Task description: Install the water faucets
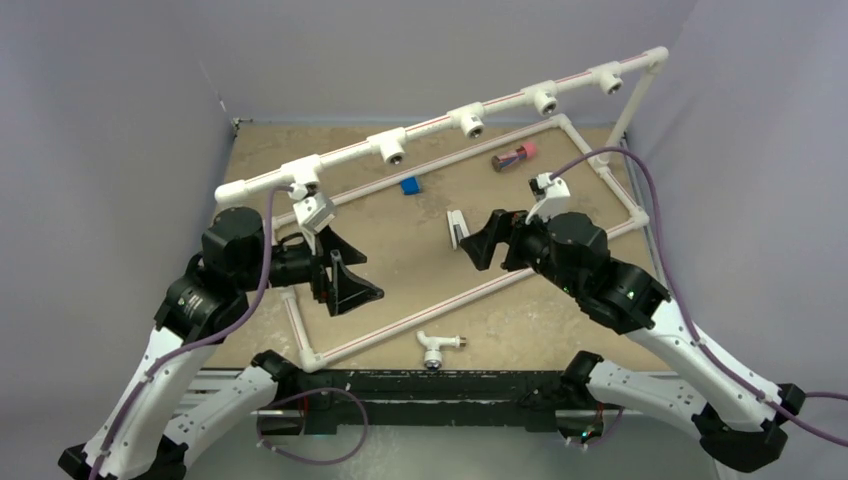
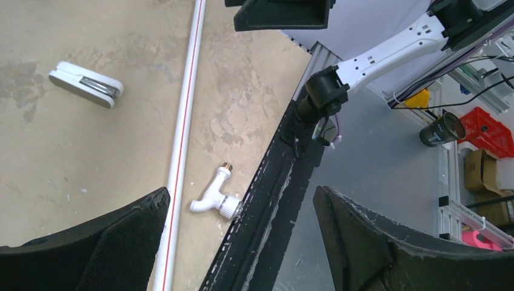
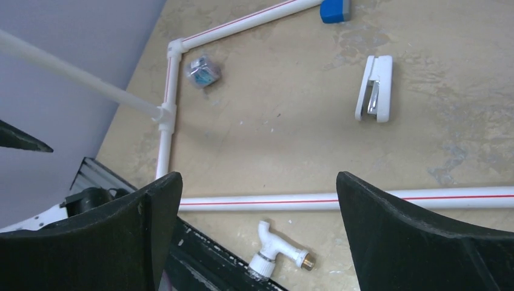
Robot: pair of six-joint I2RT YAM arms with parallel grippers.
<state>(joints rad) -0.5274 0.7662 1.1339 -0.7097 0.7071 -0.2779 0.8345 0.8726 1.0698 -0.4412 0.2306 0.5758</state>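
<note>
My right gripper continues to go down, as the faucet's white cap (image 1: pixel 433 361) is clear of the pipe frame, until its open fingers can close around that cap.
One water faucet (image 1: pixel 437 347), a small white tap with a brass-coloured threaded end, lies on the table at its near edge, outside the pipe frame. It also shows in the left wrist view (image 2: pixel 215 197) and the right wrist view (image 3: pixel 276 250). My left gripper (image 1: pixel 345 275) is open and empty, raised above the table to the left of the faucet (image 2: pixel 241 200). My right gripper (image 1: pixel 480 240) is open and empty, raised over the middle of the table and looking down toward the faucet (image 3: pixel 259 182). A raised white pipe rail (image 1: pixel 430 128) at the back carries several T fittings with empty round sockets.
A white pipe frame with a red stripe (image 1: pixel 480 292) lies on the table. Inside it are a flat white-and-black piece (image 1: pixel 457 227), a blue block (image 1: pixel 409 185) and a brown-and-pink cylinder (image 1: pixel 514 155). A small silvery object (image 3: pixel 202 71) lies near the frame's left corner.
</note>
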